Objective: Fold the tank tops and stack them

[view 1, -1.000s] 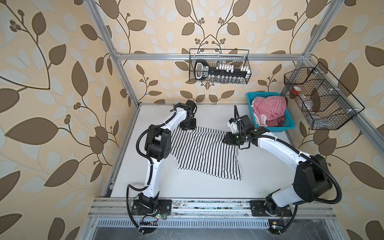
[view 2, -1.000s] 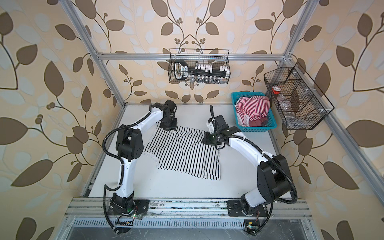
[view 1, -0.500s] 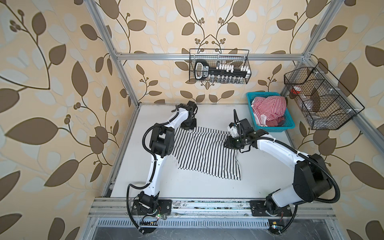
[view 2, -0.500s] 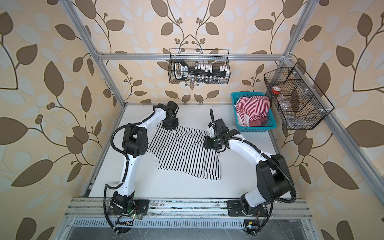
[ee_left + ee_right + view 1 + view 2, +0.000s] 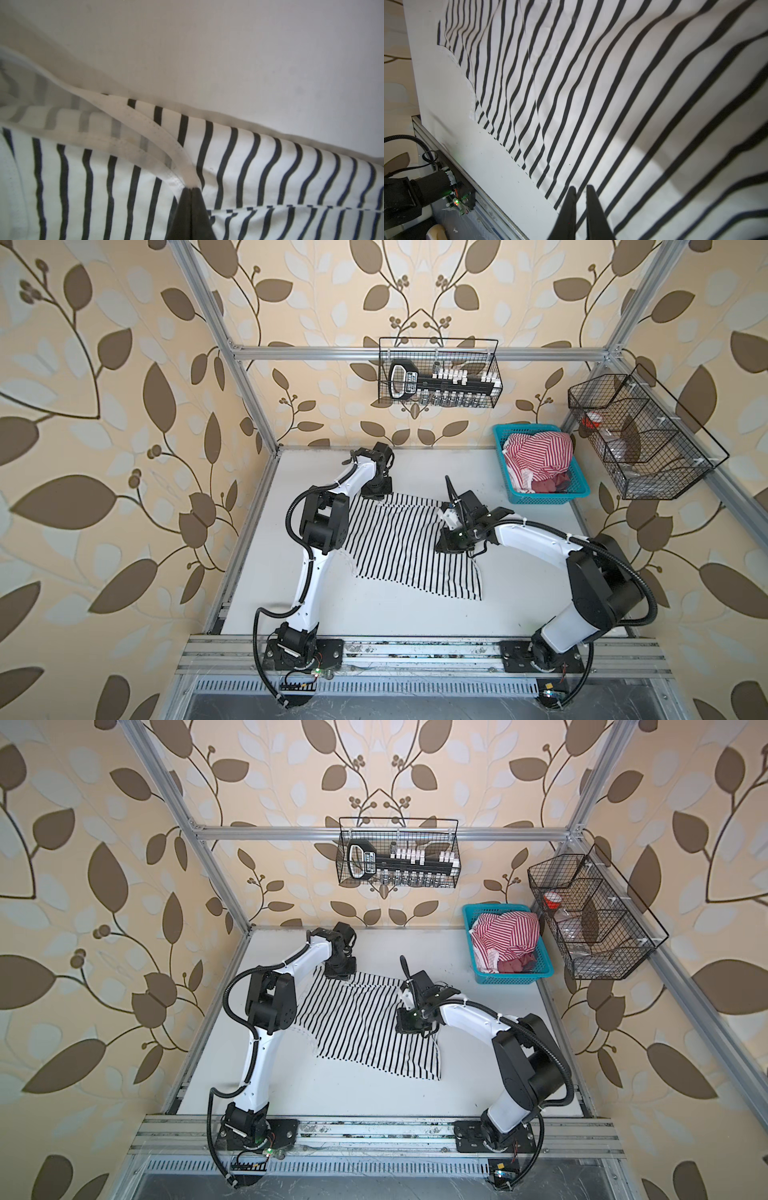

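The black-striped top's far edge (image 5: pixel 416 503) lies folded over, so my right gripper should pin the top's cloth (image 5: pixel 432 570) while my left gripper pulls that edge toward the back wall.
The black-striped tank top (image 5: pixel 399 547) (image 5: pixel 361 1027) lies spread on the white table. At its far edge my left gripper (image 5: pixel 376 493) (image 5: pixel 191 188) is shut, pinching a white hem band (image 5: pixel 188 176) where two bands meet. My right gripper (image 5: pixel 446 545) (image 5: pixel 580 188) hovers over the top's right edge, tips above the cloth. Its jaws are closed to a narrow slit with striped cloth below it. The red-striped tank top (image 5: pixel 540 456) (image 5: pixel 509 936) lies crumpled in a blue basket (image 5: pixel 540 499) at the back right.
A dark red cloth (image 5: pixel 552 485) lies under the red-striped top in the basket. A wire basket with tools (image 5: pixel 438 373) hangs on the back wall and another wire basket (image 5: pixel 640 439) on the right wall. An aluminium rail (image 5: pixel 415 649) runs along the table's front.
My left gripper has closed on the hem band at the far edge. My right gripper has moved a little nearer along the right edge and its jaws have narrowed.
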